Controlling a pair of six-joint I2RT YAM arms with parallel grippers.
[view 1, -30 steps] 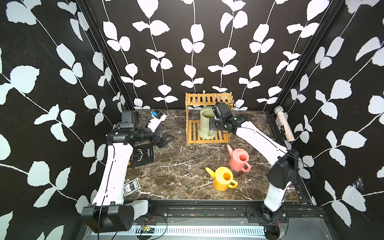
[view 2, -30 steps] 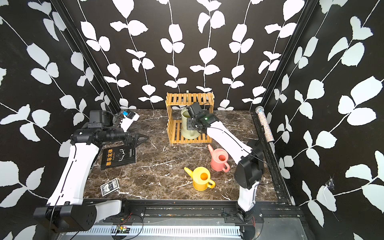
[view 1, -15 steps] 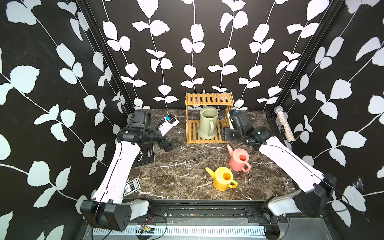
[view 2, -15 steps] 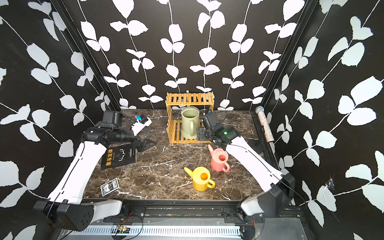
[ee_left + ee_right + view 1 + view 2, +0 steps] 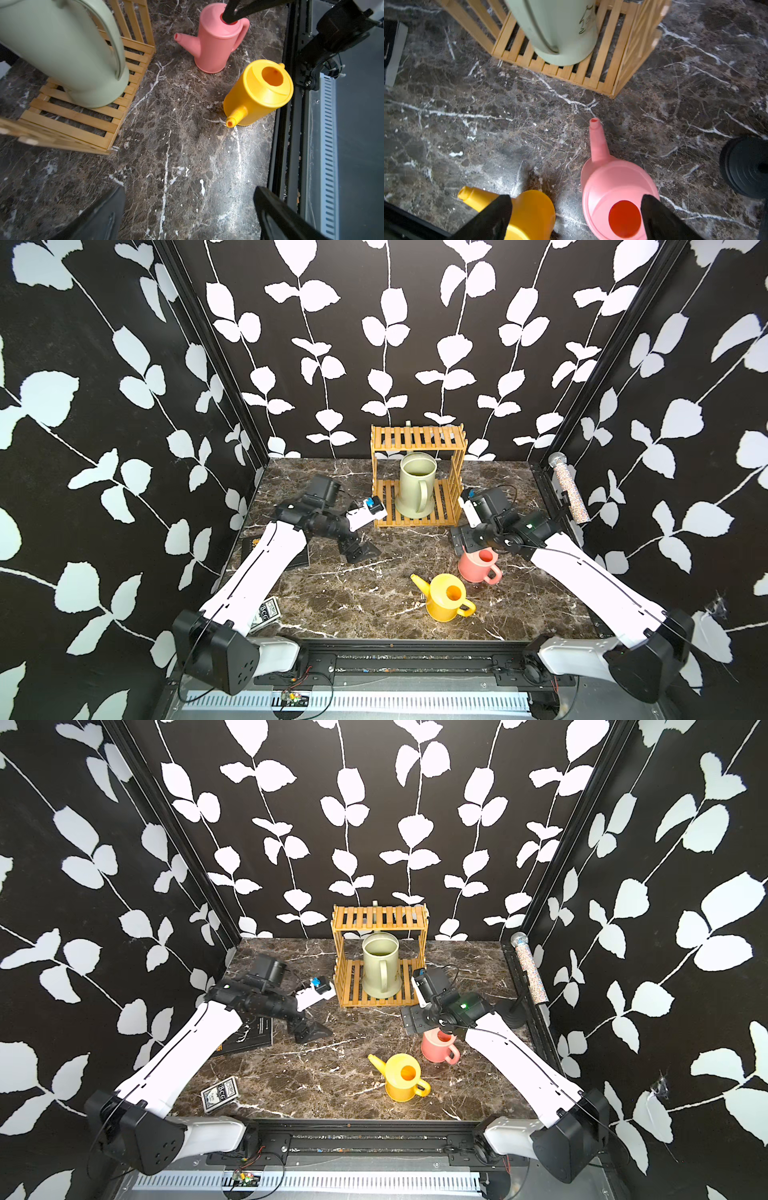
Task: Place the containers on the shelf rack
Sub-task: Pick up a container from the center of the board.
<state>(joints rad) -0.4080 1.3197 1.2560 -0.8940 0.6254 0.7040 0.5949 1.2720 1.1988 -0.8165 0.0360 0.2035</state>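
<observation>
The yellow can's spout (image 5: 419,583) points toward the robot's left gripper, so the robot's right gripper should swing that spout toward the shelf rack before the left gripper takes the yellow can's handle (image 5: 468,608).
The sage-green can (image 5: 417,485) stands upright on the lower tier of the wooden shelf rack (image 5: 417,437), its handle facing forward; both top views show it, and so do the wrist views (image 5: 62,52) (image 5: 560,31). The pink can (image 5: 478,566) and the yellow can (image 5: 446,597) stand on the marble in front. My right gripper (image 5: 576,207) hangs open just above the pink can (image 5: 616,191), nothing between its fingers. My left gripper (image 5: 189,193) is open over bare marble left of the rack (image 5: 380,915).
A black book (image 5: 249,1036) lies under my left arm and a card deck (image 5: 219,1094) sits near the front left corner. A glittery microphone (image 5: 569,489) stands on a black round base (image 5: 745,166) by the right wall. Black walls close off three sides.
My right gripper has left the green can on the lower tier, drawn back toward the front and opened wide above the pink can. My left arm has swung closer to the rack.
</observation>
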